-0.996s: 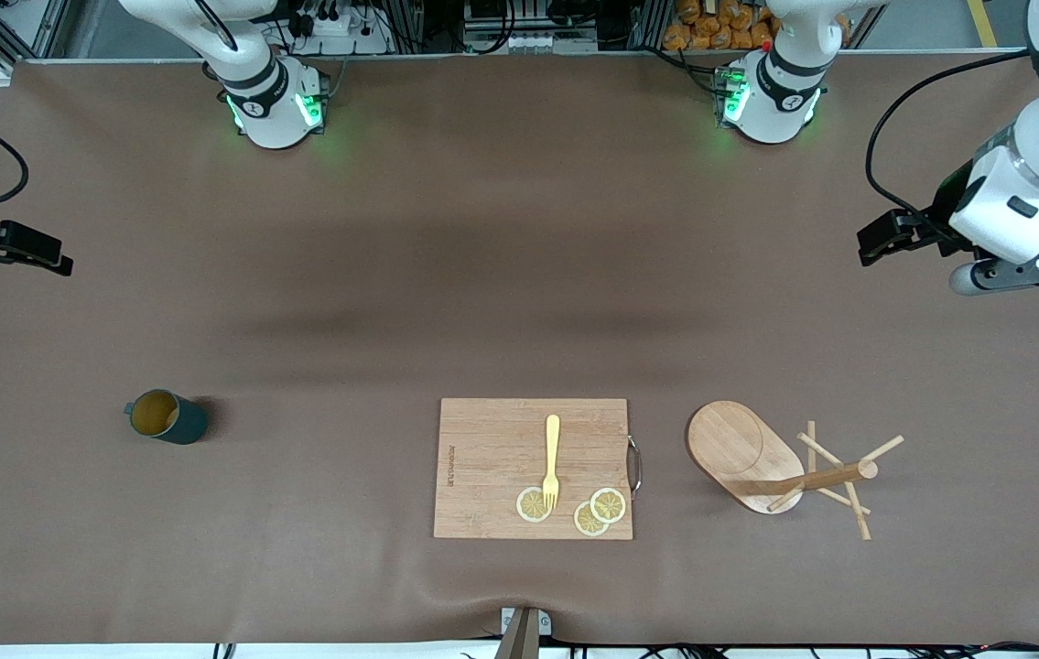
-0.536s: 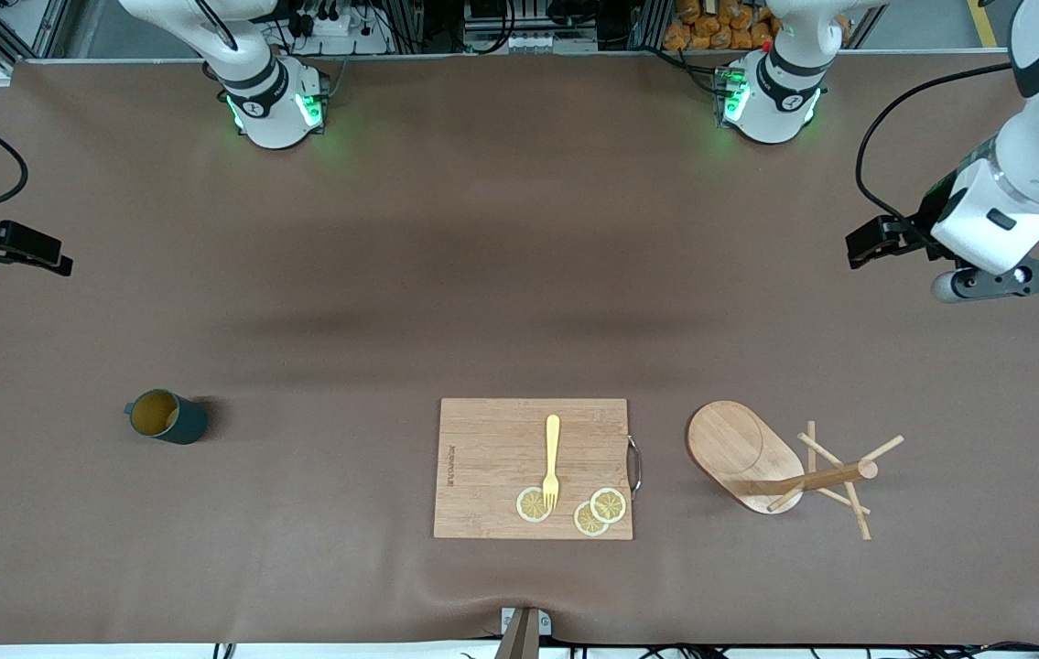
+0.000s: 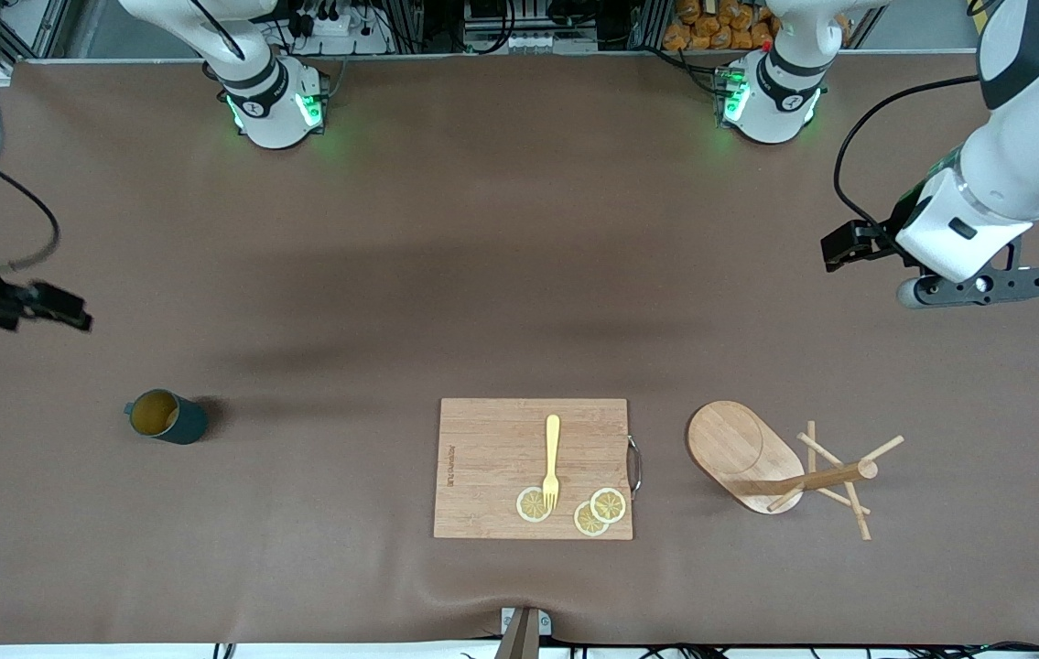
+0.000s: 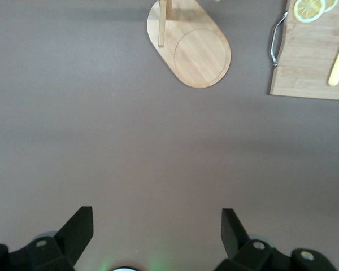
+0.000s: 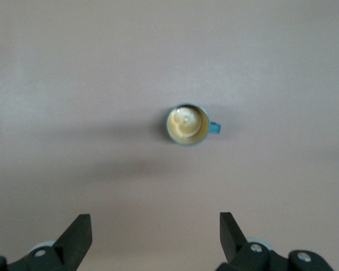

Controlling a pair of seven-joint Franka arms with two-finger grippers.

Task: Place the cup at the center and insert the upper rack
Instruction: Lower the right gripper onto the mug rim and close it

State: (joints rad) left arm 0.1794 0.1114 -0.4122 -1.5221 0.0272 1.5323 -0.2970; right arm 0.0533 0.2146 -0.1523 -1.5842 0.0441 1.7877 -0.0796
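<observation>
The cup (image 3: 167, 416) shows a pale round bottom (image 5: 186, 122) deep inside its tan sides, so I should expect it to be empty when I pick it up.
The cup (image 3: 164, 417), a dark teal mug with a tan inside, stands upright toward the right arm's end of the table; the right wrist view also shows the cup (image 5: 187, 125). The upper rack (image 3: 757, 458), a wooden mug tree, stands upright toward the left arm's end, its oval base (image 4: 192, 48) flat on the cloth and its pegs up in the air. My right gripper (image 5: 153, 222) hangs open over bare table, apart from the cup. My left gripper (image 4: 155, 217) hangs open and empty over bare table, apart from the rack.
A bamboo cutting board (image 3: 533, 467) with a metal handle lies between cup and rack. On it are a yellow fork (image 3: 552, 458) and lemon slices (image 3: 592, 511). Brown cloth covers the table (image 3: 482, 275).
The left arm has swung inward over the table, toward the rack's side. The right arm has come in from the edge toward the cup. Both grippers stay open.
</observation>
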